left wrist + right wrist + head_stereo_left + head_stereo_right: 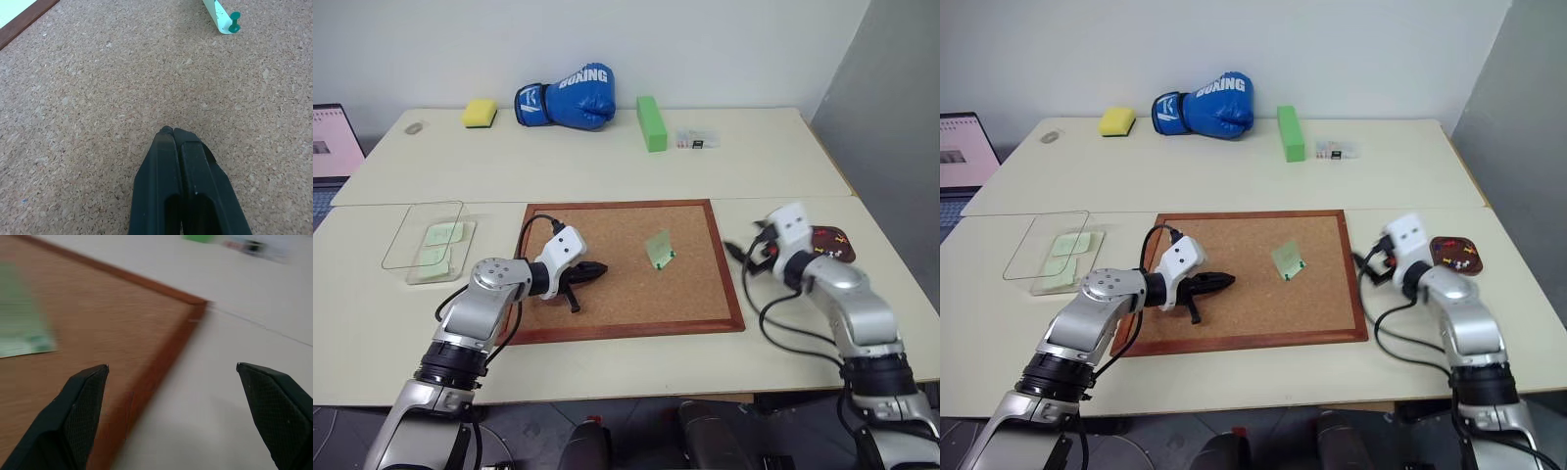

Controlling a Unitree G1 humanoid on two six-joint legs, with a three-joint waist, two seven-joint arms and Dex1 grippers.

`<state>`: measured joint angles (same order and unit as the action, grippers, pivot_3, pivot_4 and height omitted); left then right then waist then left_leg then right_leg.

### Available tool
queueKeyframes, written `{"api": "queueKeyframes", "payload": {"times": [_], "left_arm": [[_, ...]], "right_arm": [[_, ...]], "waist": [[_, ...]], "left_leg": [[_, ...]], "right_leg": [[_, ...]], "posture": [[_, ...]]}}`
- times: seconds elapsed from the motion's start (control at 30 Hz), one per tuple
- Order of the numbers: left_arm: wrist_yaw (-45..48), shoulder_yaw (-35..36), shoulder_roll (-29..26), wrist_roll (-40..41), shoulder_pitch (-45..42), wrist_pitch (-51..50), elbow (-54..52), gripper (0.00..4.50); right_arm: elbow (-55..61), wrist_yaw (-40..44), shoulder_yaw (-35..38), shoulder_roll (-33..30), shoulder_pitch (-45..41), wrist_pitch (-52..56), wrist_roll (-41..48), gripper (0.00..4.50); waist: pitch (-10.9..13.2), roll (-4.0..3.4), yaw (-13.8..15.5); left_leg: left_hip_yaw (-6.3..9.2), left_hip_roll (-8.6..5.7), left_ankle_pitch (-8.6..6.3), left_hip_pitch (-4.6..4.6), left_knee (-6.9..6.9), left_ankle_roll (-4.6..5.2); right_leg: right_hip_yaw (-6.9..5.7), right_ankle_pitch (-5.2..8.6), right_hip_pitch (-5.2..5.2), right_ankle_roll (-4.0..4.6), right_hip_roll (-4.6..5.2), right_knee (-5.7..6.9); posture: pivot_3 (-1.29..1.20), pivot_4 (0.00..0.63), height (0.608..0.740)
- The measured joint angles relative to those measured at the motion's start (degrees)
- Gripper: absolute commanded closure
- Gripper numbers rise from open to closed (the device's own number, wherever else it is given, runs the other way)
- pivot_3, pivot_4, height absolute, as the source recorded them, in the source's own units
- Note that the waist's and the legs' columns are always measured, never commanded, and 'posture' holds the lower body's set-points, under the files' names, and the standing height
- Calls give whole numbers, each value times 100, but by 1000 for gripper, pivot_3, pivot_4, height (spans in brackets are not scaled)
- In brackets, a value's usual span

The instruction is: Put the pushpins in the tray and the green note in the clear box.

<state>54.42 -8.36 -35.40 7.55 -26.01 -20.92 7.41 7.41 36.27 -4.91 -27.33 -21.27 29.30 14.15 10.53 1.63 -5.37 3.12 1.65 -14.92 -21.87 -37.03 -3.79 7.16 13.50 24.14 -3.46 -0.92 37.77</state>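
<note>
The green note's upper edge is already curling up off the cork, but a green pushpin still holds each lower corner, so the green note should come off only once I pull both green pushpins.
The green note (658, 248) stands curled up on the corkboard (626, 331), right of its centre. A green pushpin (235, 23) holds its lower corner. My left gripper (592, 271) rests shut and empty on the cork, left of the note, pointing toward it. In the right wrist view my right gripper (171, 367) is open wide and empty over the board's right frame, with the note (22, 328) beyond it. The brown tray (832, 253) sits behind my right hand with small coloured pins in it. The clear box (406, 257) lies left of the board and holds pale green slips.
Along the far edge of the table sit a yellow sponge (480, 113), a blue boxing glove (573, 96), a thick green block (651, 122) and a small clear packet (697, 139). A laptop (333, 147) stands at the left edge.
</note>
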Motion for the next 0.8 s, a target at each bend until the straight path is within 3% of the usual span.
{"api": "queueKeyframes", "payload": {"times": [0.27,0.53,0.63,0.8], "left_arm": [[-17,-6,-9,-1,-1,-10,3,4500],[-31,-4,-13,4,8,-33,-38,4500],[-49,-1,-16,4,18,-42,-47,4500],[-94,6,-17,7,47,-93,-106,4500]], "right_arm": [[-144,190,-746,719,-420,-95,-78,62],[-1038,-24,-748,1124,-729,-552,-301,62],[-1190,-27,-714,1149,-734,-651,-342,505],[-1272,-25,-619,1160,-734,-732,-343,1613]], "waist": [[0,1,11],[-1,2,28],[-1,2,23],[-1,2,20]], "left_leg": [[3,3,0,3,-2,-1],[5,2,0,-1,1,0],[4,2,0,0,0,0],[5,3,0,1,0,-1]], "right_leg": [[-3,0,1,0,-2,7],[-6,0,2,1,-1,0],[-5,0,2,1,-1,1],[-5,0,2,1,-1,3]], "posture": [[0,150,740],[0,150,740],[0,150,740],[0,150,740]]}}
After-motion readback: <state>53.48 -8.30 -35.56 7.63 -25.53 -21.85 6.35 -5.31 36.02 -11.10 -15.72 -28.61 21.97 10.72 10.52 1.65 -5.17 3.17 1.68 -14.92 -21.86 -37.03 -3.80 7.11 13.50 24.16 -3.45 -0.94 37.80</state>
